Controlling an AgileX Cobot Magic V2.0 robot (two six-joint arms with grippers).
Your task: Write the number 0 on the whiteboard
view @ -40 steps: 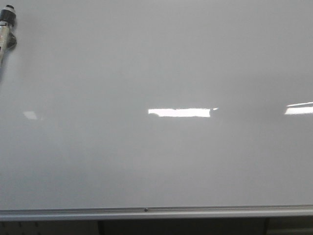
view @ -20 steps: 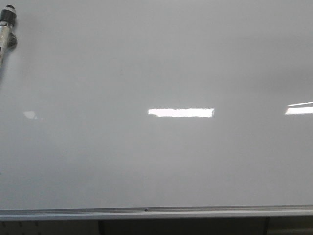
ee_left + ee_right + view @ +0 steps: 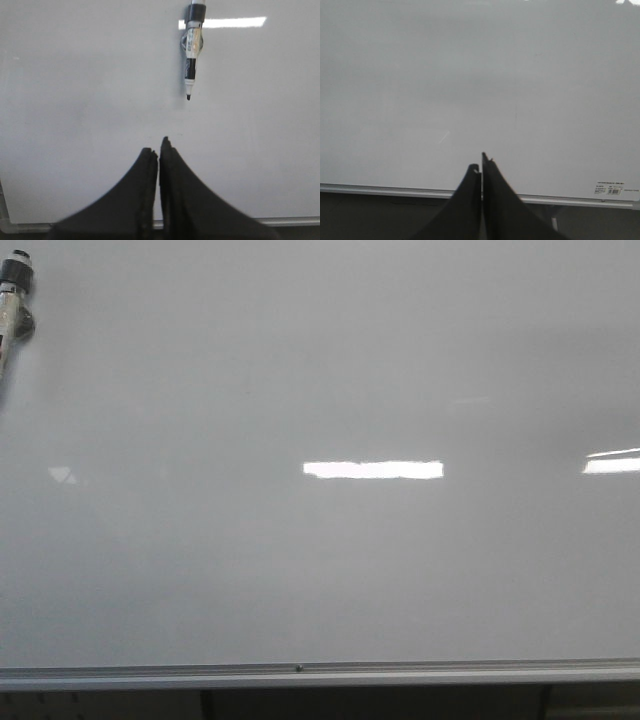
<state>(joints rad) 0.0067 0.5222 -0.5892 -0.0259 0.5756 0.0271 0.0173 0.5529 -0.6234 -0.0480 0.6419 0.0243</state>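
Note:
My left gripper has the marker pen's black tip (image 3: pixel 188 96) pointing toward it, so it should lift the pen and hold out its rear end (image 3: pixel 20 258) to my right gripper.
The whiteboard (image 3: pixel 320 360) is glossy white-grey and fills the front view, with a grey metal rail (image 3: pixel 300 674) along its lower edge. No number 0 shows on it in any view. A white-and-black marker pen (image 3: pixel 14 300) lies at the board's far left; in the left wrist view the marker pen (image 3: pixel 192 47) lies uncapped, its black tip pointing toward my left gripper (image 3: pixel 159 150), which is shut and empty, well short of the pen. My right gripper (image 3: pixel 481 165) is shut and empty above the board's rail (image 3: pixel 395 190). Neither gripper shows in the front view.
Bright light reflections (image 3: pixel 372 469) lie across the board's middle and right edge. A small printed label (image 3: pixel 611 188) sits at the board's corner in the right wrist view. Dark floor lies below the rail.
The marker pen and board stay put. Only the light reflections on the board shift slightly.

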